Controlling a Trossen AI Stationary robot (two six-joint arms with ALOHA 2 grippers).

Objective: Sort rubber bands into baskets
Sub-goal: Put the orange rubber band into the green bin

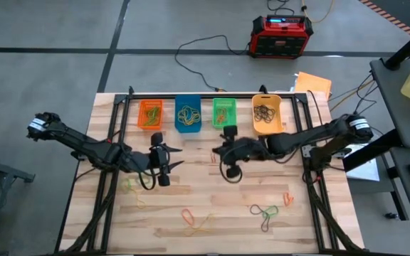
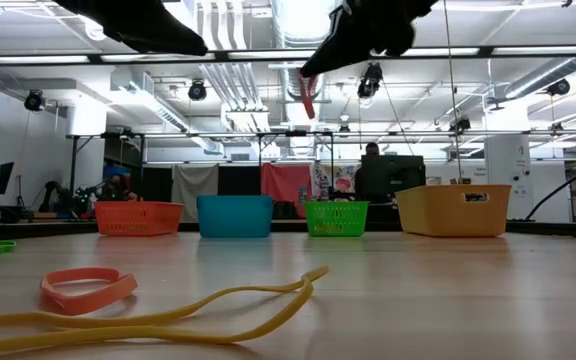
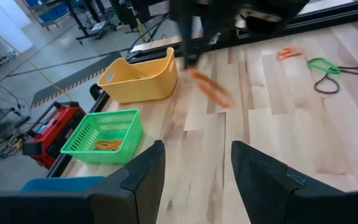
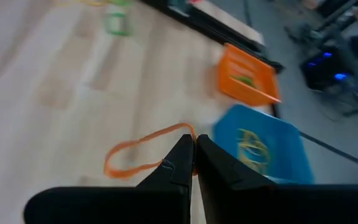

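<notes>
The orange rubber band is hanging free and looks the same as the rubber bands in the green basket, so the robot's right gripper goes on carrying it until it hangs above that basket.
Four baskets stand in a row at the table's far edge: orange, blue, green and a larger yellow-orange one. All four hold bands. My right gripper is above the middle of the table, in front of the green basket, and is shut on an orange rubber band. My left gripper is open and empty, facing it from the left, in front of the orange and blue baskets. Loose bands lie on the near half of the table. My right gripper pinches one end of the orange band's loop between its two shut fingertips. The fingers come slanting down from the table's right. The rest of the loop hangs slack below the fingers, clear of the table.
Loose bands lie on the table: green and yellow ones at the near left, orange and yellow ones in the near middle, a green and a black one and an orange one at the near right. A red-and-black box stands on the floor beyond.
</notes>
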